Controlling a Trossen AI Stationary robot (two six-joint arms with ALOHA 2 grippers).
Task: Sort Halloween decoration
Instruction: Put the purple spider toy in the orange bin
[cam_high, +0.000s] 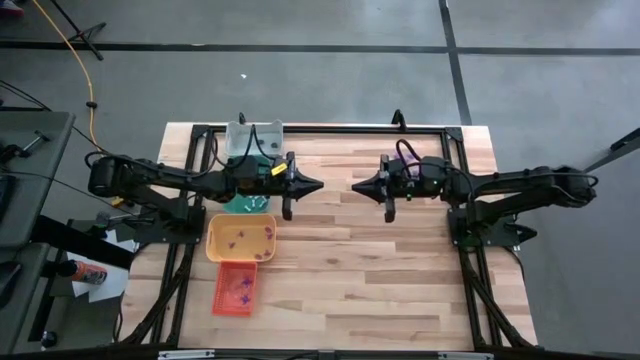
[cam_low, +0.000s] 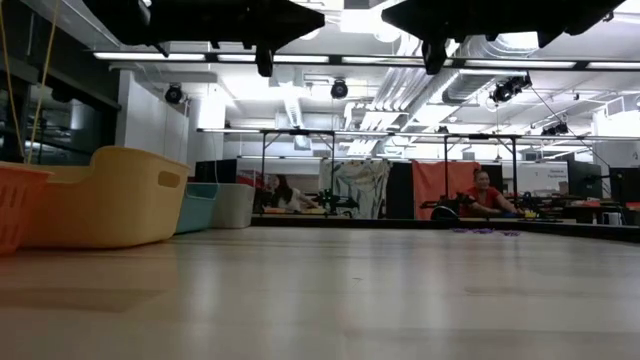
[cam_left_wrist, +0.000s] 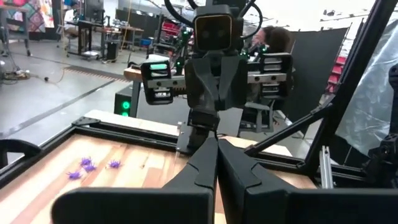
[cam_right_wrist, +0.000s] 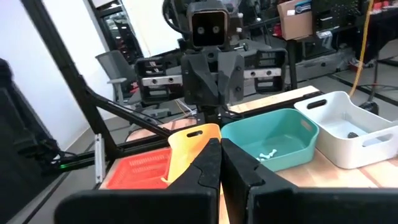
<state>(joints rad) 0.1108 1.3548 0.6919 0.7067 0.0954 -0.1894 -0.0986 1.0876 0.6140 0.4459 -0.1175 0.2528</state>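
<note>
My left gripper is short of the loose purple trinkets (cam_left_wrist: 87, 165) under my right arm, so it should retreat while my right gripper takes one to the orange tray (cam_high: 235, 289).
Both arms hang level above the middle of the table, tips facing each other with a small gap between them. My left gripper (cam_high: 318, 184) (cam_left_wrist: 217, 140) is shut and holds nothing. My right gripper (cam_high: 354, 185) (cam_right_wrist: 220, 142) is also shut and holds nothing. Four purple trinkets (cam_left_wrist: 87, 165) of the Halloween decoration lie loose on the wood near the far right corner, also seen as purple specks (cam_low: 482, 231) in the low view. More purple trinkets lie in the yellow tray (cam_high: 222, 250) and the orange tray (cam_high: 222, 300). Whitish trinkets (cam_right_wrist: 267, 154) lie in the teal tray (cam_right_wrist: 292, 134). A dark trinket (cam_right_wrist: 352, 134) lies in the grey tray (cam_right_wrist: 367, 121).
The trays stand in a row along the table's left side, from the grey tray (cam_high: 240, 133) at the far edge to the orange one at the near edge. The teal tray (cam_high: 240, 205) sits partly under my left arm. A black frame (cam_high: 440, 128) rims the table. People sit far behind.
</note>
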